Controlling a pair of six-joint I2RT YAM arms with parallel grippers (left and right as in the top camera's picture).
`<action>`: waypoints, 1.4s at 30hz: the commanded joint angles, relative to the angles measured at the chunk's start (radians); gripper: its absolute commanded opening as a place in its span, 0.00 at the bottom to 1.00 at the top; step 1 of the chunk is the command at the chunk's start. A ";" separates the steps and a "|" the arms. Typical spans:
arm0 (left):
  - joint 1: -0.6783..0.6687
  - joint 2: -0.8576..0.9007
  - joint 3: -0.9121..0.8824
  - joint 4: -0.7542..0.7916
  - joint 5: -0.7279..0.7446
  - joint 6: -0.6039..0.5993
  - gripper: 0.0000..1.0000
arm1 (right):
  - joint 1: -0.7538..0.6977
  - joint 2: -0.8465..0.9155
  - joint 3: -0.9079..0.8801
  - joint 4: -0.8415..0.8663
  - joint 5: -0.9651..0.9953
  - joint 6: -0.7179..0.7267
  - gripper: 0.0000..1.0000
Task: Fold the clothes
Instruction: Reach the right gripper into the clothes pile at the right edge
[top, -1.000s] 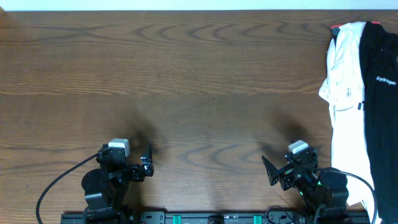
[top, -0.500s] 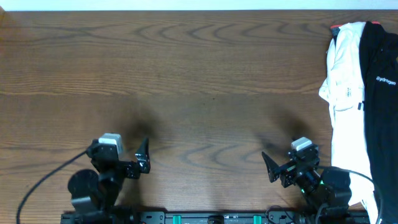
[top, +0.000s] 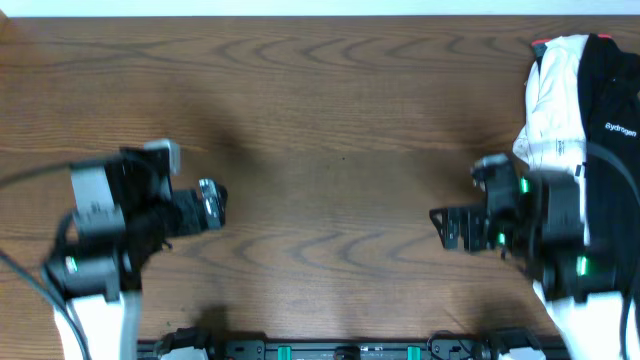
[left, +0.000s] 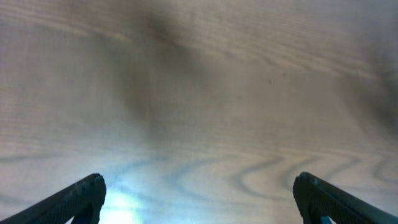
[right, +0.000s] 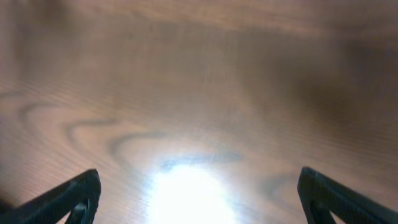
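The black T-shirt (top: 612, 165) lies uncovered beside the white garment, so my right gripper should keep moving toward the black cloth (top: 611, 98) above the lettering and close there.
The clothes, a black T-shirt (top: 612, 90) with small white lettering, lie bunched at the table's far right edge, partly under the right arm. My right gripper (top: 443, 228) is open over bare wood to the left of the shirt, apart from it. My left gripper (top: 212, 205) is open over bare wood on the left side of the table. In the left wrist view the left gripper (left: 199, 190) has only wood grain between its wide-apart fingers. The right wrist view shows the same for the right gripper (right: 199, 190), with a bright glare on the wood. The shirt is out of both wrist views.
A white garment (top: 553, 110) lies crumpled against the black shirt's left side at the right edge. The wooden table (top: 330, 120) stretches between the two arms. Cables trail from the left arm toward the front edge.
Both arms have lifted away from the front edge and swung out over the table, the left gripper up and leftward, the right up and rightward. Both grippers stay open.
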 joint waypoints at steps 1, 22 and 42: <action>-0.001 0.100 0.156 -0.089 -0.010 0.019 0.98 | -0.008 0.178 0.235 -0.097 -0.103 0.021 0.99; -0.001 0.166 0.220 -0.144 0.097 -0.006 0.98 | -0.415 0.747 0.825 -0.238 0.247 0.276 0.91; -0.001 0.167 0.219 -0.106 0.096 -0.006 0.98 | -0.640 1.246 1.043 -0.041 0.318 0.323 0.77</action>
